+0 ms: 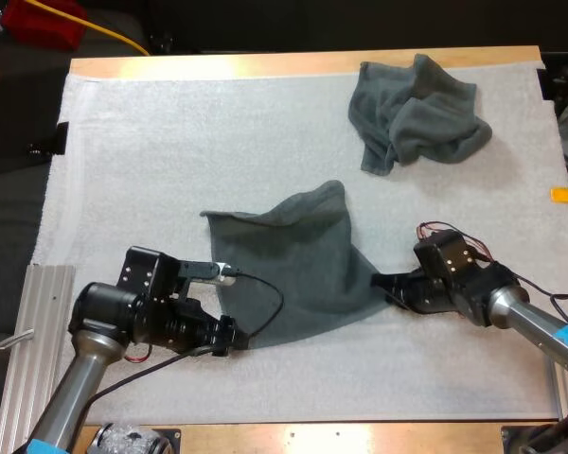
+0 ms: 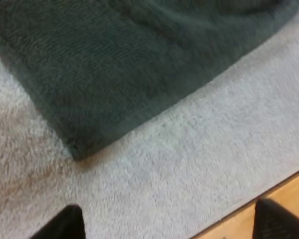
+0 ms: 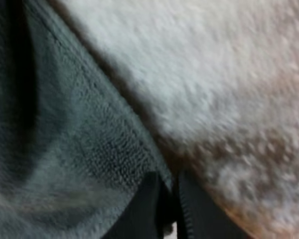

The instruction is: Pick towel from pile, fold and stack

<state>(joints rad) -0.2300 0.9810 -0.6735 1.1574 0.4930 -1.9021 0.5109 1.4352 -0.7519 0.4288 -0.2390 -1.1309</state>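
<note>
The towel (image 1: 289,270) will slide along and straighten out when I pull its near corners toward me, because its far edge (image 1: 282,212) is wavy and free.
A dark grey-green towel (image 1: 303,265) lies partly spread in the middle of the white mat (image 1: 170,142), with one corner pulled toward the right. My right gripper (image 1: 383,284) is shut on that right corner; up close its two black fingers (image 3: 149,209) pinch the towel's edge (image 3: 89,149). My left gripper (image 1: 229,339) hovers just short of the towel's near-left corner. Its fingertips (image 2: 65,224) stand wide apart, open, and the corner of the towel (image 2: 129,64) lies beyond them, untouched. A second towel (image 1: 417,113) sits crumpled at the far right of the mat.
A ribbed metal plate (image 1: 38,322) lies off the mat's near-left edge. The wooden table edge (image 1: 312,64) runs along the near side and shows close to my left fingers (image 2: 289,194). Bare mat stretches across the far left.
</note>
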